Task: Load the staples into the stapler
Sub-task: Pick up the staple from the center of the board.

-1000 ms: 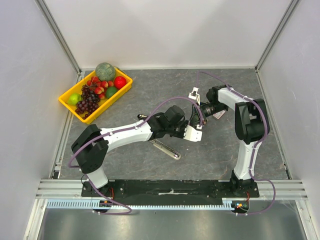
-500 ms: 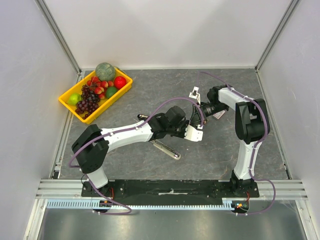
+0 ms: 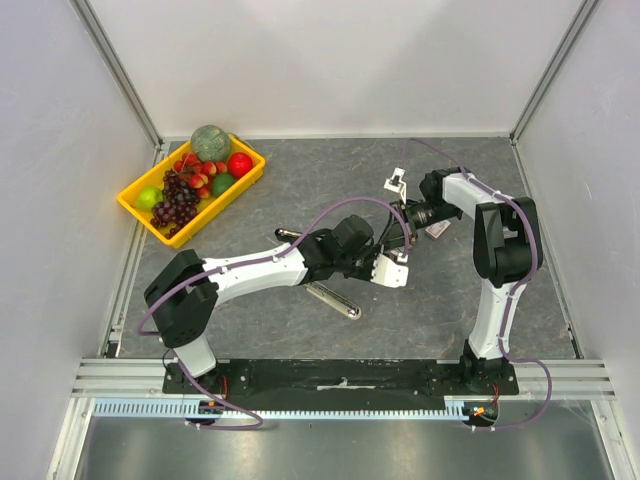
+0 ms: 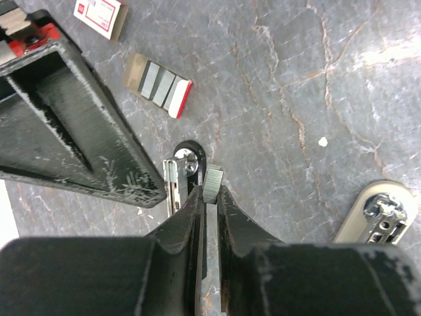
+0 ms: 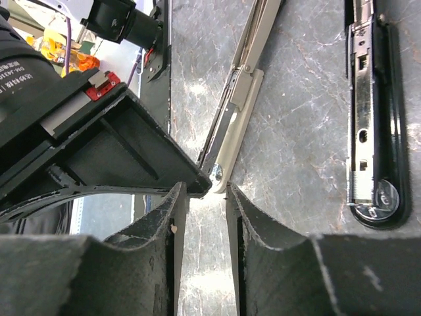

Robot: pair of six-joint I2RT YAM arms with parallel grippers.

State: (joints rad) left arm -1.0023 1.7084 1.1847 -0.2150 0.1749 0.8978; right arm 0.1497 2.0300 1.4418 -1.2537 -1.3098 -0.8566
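The strip of staples [image 4: 212, 183] sticks out at a slant past my left gripper's fingers. I should move back from the stapler's magazine and straighten the strip of staples against my right gripper's finger.
In the left wrist view my left gripper [image 4: 210, 192] is shut on a short grey strip of staples [image 4: 212, 179], its end poking out past the fingertips. Right beside the strip lies the stapler's open metal magazine [image 4: 176, 181]. In the right wrist view my right gripper [image 5: 202, 192] stands open with nothing between its fingers. The stapler's beige arm [image 5: 242, 85] ends just beyond its tips, and the black base with its metal rail [image 5: 371, 112] lies to the right. From above, both grippers meet mid-table over the stapler [image 3: 335, 300].
The staples' grey tray with a red end [image 4: 159, 85] and the white-and-red box [image 4: 99, 16] lie on the grey table. A yellow bin of toy fruit [image 3: 190, 185] sits at the back left. My right gripper's black finger [image 4: 66, 125] is close behind the left gripper, a little to its right.
The right gripper's jaws have parted and it has drawn back slightly. The left gripper has hardly moved.
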